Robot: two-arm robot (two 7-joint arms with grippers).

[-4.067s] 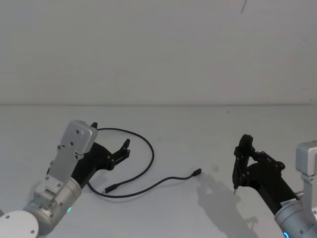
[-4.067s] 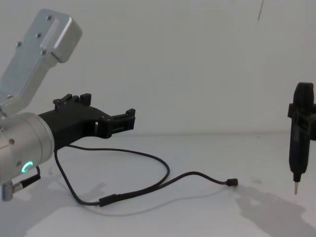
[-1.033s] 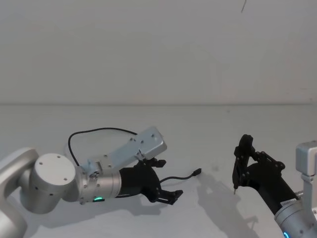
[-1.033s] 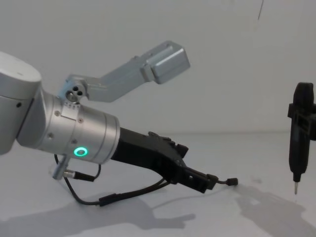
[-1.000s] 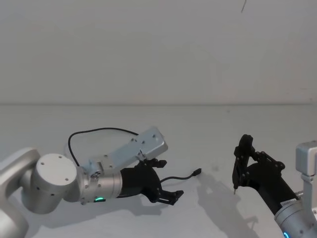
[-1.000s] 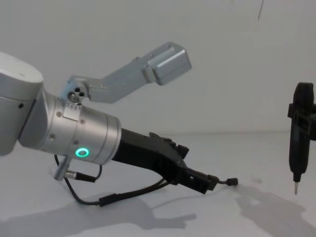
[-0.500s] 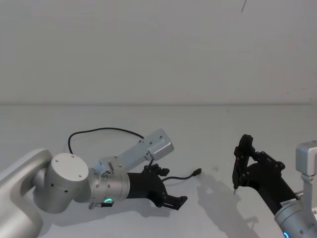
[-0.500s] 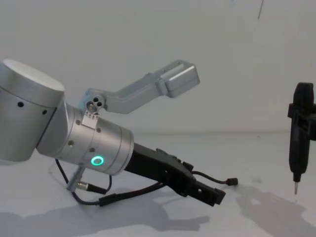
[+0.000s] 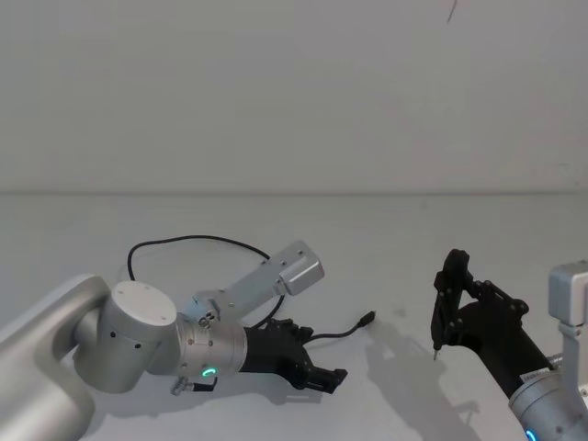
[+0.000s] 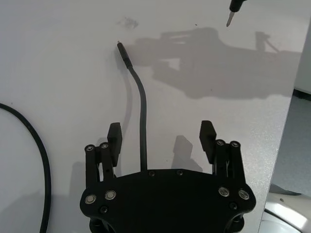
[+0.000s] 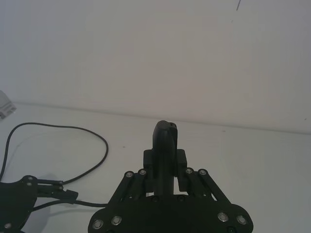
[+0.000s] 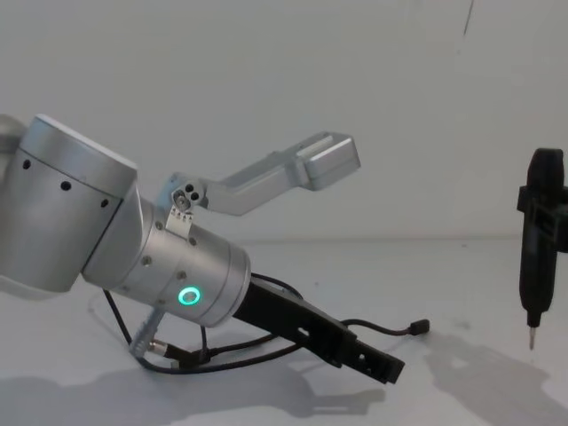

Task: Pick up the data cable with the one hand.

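Note:
The data cable curves away from its own shadow [image 10: 128, 102], so its plug end [image 12: 419, 327] will keep sticking out ahead and sag only a little when I lift it.
The data cable [image 9: 193, 239] lies on the white table in a wide loop, and its plug end [image 9: 366, 320] points toward the right arm. My left gripper [image 9: 329, 377] is low over the table and open. In the left wrist view the cable [image 10: 142, 104] runs between the jaws, close to one finger [image 10: 114, 138], and ends in the plug [image 10: 124, 52] ahead. In the chest view the left gripper [image 12: 382, 366] sits just in front of the cable [image 12: 382, 329]. My right gripper [image 9: 450, 299] stays at the right, shut on a black pen-shaped tool [image 12: 540, 240].
The tool's metal tip [image 12: 531, 342] hangs above the table right of the plug. A short lead with a silver plug [image 12: 149, 340] hangs under the left arm's wrist. The table's edge [image 10: 291, 121] shows in the left wrist view. A bare wall stands behind.
The left arm has swung in from the left and dropped lower, bringing its open gripper over the cable's stretch near the plug. The right arm has not moved.

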